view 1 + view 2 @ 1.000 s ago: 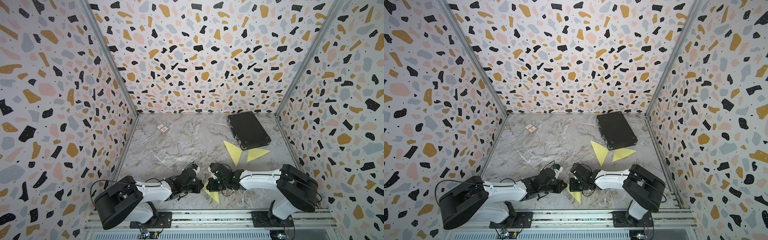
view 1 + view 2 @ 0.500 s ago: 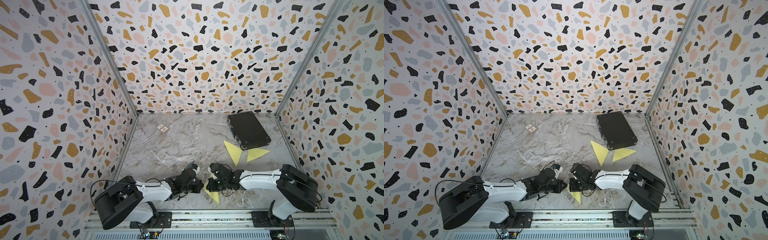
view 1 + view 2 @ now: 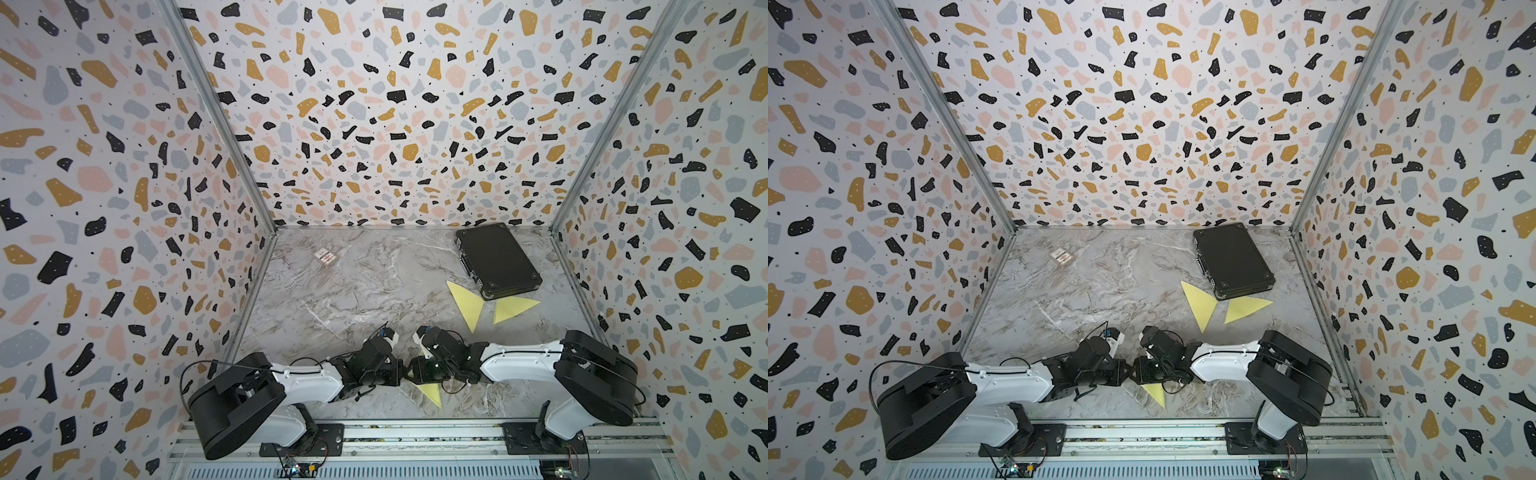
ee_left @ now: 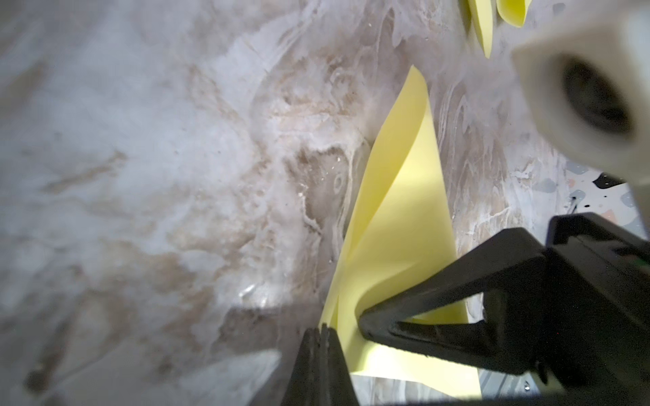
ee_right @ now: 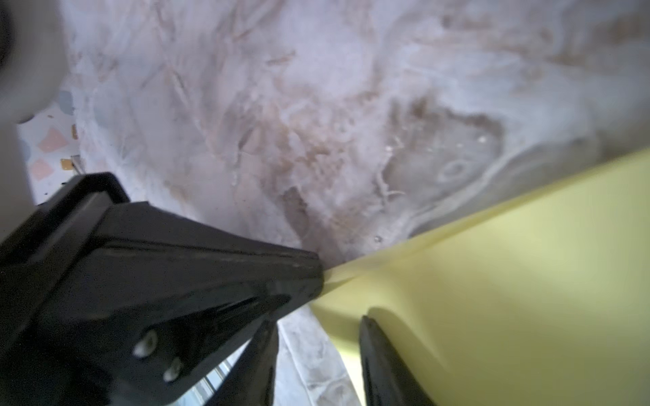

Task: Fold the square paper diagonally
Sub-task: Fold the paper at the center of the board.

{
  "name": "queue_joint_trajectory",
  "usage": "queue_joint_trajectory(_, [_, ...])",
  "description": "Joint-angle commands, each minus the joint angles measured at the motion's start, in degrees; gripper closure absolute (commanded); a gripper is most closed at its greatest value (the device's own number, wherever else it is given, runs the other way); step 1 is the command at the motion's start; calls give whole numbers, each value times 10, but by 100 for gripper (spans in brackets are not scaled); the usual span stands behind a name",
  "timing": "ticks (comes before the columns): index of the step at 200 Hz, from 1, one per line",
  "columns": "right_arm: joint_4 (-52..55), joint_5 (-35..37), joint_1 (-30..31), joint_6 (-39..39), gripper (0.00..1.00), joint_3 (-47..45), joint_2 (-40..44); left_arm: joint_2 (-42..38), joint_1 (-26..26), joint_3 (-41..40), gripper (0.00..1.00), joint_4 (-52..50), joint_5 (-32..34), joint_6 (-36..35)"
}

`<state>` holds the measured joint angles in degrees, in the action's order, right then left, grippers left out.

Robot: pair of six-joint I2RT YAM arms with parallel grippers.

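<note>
Next, my right gripper closes and sweeps from the paper's corner in my left gripper toward the paper's folded edge (image 4: 443, 196), because the paper's two layers bow apart (image 4: 391, 159) beyond that corner.
The yellow paper (image 3: 430, 392) lies doubled over near the table's front edge, mostly hidden under both wrists in both top views (image 3: 1154, 392). In the left wrist view the paper (image 4: 397, 211) shows two layers bowing apart, not pressed flat. My left gripper (image 4: 322, 328) is shut, with a corner of the paper pinched at its tips (image 5: 318, 277). My right gripper (image 5: 316, 351) faces it with its jaws apart; one finger (image 5: 380, 355) rests against the paper and nothing is gripped. The two grippers (image 3: 405, 370) meet tip to tip.
A black case (image 3: 496, 259) lies at the back right. Two folded yellow triangles (image 3: 467, 305) (image 3: 513, 307) lie just in front of it. A small flat card packet (image 3: 325, 257) sits at the back left. Patterned walls close three sides.
My right gripper has opened its jaws and let go of the paper. The left arm stays where it was, the right arm shifts slightly left toward it, and the left gripper stays shut.
</note>
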<state>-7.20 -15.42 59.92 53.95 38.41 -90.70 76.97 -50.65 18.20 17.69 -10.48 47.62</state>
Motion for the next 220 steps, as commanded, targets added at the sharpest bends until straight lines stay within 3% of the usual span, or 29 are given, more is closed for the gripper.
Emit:
queue_joint_trajectory(1, [26, 11, 0, 2, 48, -25, -4, 2, 0, -23, 100, -101, 35, 4])
queue_joint_trajectory(36, [25, 12, 0, 4, 51, -32, 0, -51, 0, -23, 100, -144, 72, 21])
queue_joint_trajectory(73, [32, 20, 0, 8, 82, -37, 3, -126, 0, -31, 100, -149, 65, 42])
queue_joint_trajectory(108, [41, 24, 0, 8, 100, -38, 4, -144, -1, -24, 100, -118, 17, 32])
queue_joint_trajectory(146, [50, 28, 0, 8, 100, -40, 5, -123, -13, -22, 100, -50, -21, 33])
queue_joint_trajectory(220, [54, 30, 0, 9, 100, -41, 10, -40, -35, 7, 100, 5, -27, 31])
